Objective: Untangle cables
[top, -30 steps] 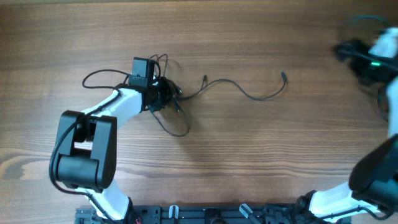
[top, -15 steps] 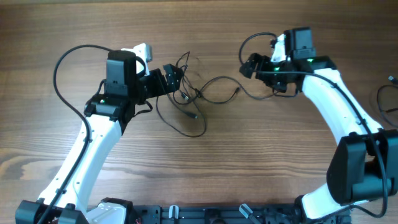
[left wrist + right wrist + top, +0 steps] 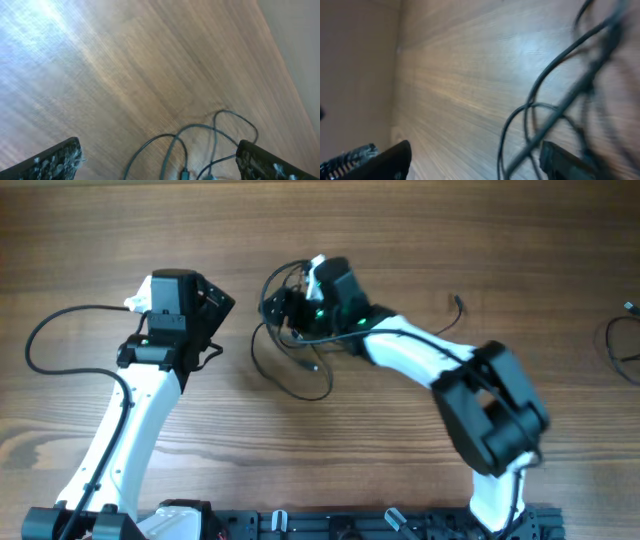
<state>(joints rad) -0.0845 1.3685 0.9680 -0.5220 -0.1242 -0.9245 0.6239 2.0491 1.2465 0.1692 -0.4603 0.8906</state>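
Observation:
Next, my left gripper moves in and holds a near loop (image 3: 256,354) while my right gripper pulls, because the cables loop loosely across each other (image 3: 296,342) below my right gripper.
The cables (image 3: 300,365) lie as a small black tangle on the wooden table, left of centre, with loops trailing toward me. My left gripper (image 3: 216,303) stands open just left of the tangle, apart from it. In the left wrist view the cables (image 3: 200,142) lie on the wood ahead, between the wide-apart fingers (image 3: 55,160), untouched. My right gripper (image 3: 278,307) reaches in from the right over the tangle's top. In the blurred right wrist view it (image 3: 475,162) is open, and strands of cable (image 3: 545,115) run close to its right finger (image 3: 565,160).
A loose plug end (image 3: 456,302) lies right of the right forearm. Another thin black cord (image 3: 618,340) curls at the table's right edge. The left arm's own thick cable (image 3: 60,330) loops out at the left.
The left gripper opened, let go of the tangle and drew back to the left. The right arm swung from the right across to the tangle, and its jaws have narrowed a little.

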